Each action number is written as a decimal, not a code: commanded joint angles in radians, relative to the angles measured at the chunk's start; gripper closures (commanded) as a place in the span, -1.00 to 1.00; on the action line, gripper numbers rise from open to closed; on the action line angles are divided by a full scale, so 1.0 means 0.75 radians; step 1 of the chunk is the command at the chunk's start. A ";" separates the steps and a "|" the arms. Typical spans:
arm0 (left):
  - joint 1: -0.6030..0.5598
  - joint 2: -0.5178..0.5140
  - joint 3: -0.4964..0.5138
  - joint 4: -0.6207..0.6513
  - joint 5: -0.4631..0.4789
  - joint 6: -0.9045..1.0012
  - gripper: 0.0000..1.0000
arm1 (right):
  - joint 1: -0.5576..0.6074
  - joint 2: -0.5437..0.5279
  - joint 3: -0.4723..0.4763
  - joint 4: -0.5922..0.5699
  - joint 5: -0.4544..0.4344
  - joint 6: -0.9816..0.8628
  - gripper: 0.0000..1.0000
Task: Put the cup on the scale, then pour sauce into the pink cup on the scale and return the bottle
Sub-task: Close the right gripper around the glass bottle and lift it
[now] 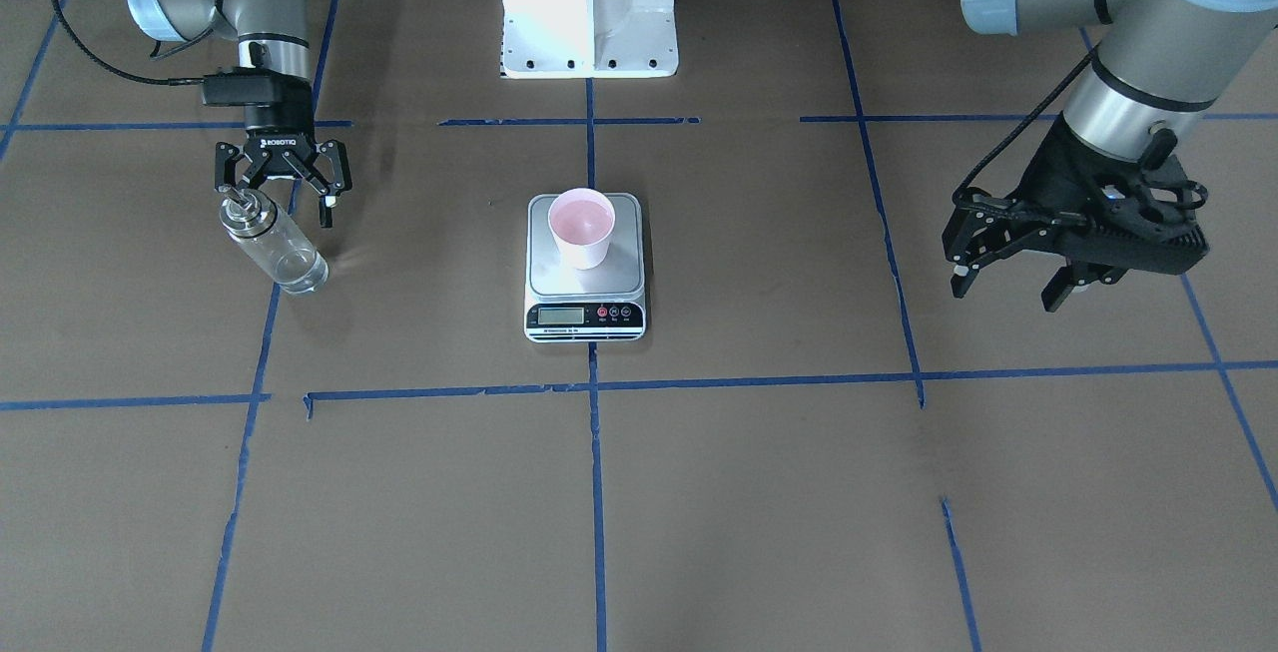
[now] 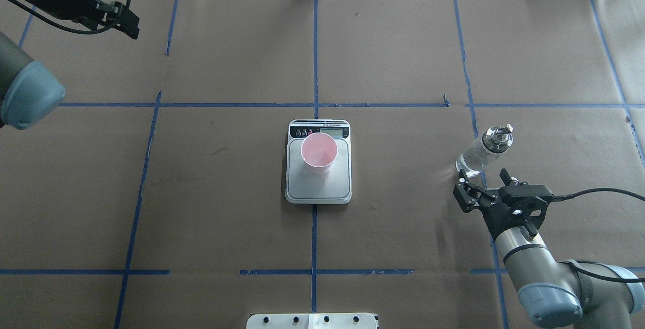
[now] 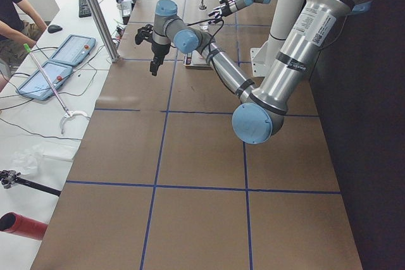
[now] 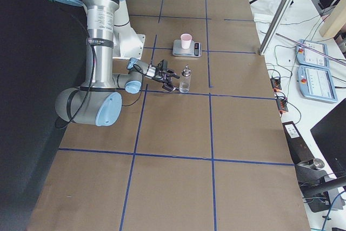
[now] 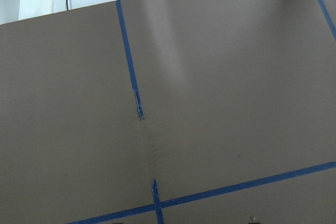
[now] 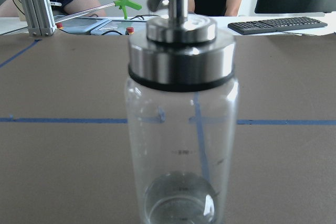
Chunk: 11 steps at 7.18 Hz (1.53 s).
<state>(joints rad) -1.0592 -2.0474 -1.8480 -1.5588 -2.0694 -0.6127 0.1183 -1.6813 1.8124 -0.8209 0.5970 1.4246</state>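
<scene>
The silver flap hangs at an angle next to the bottle's spout, so it will swing round on its pivot when the robot tips the bottle to pour.
The cup (image 1: 581, 225), pink inside, stands upright on the steel platform of the scale (image 1: 589, 285) at the table's middle; the overhead view shows the cup (image 2: 319, 152) at the display end of the scale (image 2: 317, 188). The bottle (image 1: 278, 251) stands upright on the table on my right side, with a little clear liquid at its bottom (image 6: 181, 203) and its silver cap and spout on top. My right gripper (image 2: 482, 186) is open just on the robot side of the bottle (image 2: 481, 153), not touching it. My left gripper (image 1: 1008, 290) hangs open and empty, far from everything.
The white robot base (image 1: 589, 13) sits behind the scale. Blue tape lines (image 1: 599, 387) grid the brown table cover. Beyond the table's far edge are an aluminium post (image 4: 281, 9), tablets (image 3: 57, 61), a keyboard (image 6: 278, 23) and seated people (image 3: 12, 11).
</scene>
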 commanded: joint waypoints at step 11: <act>-0.005 -0.001 -0.003 0.008 0.008 0.001 -0.71 | 0.116 0.135 -0.111 0.006 0.016 -0.120 -0.99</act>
<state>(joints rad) -1.0628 -2.0491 -1.8512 -1.5524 -2.0634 -0.6121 0.2044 -1.5813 1.7369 -0.8173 0.6090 1.3345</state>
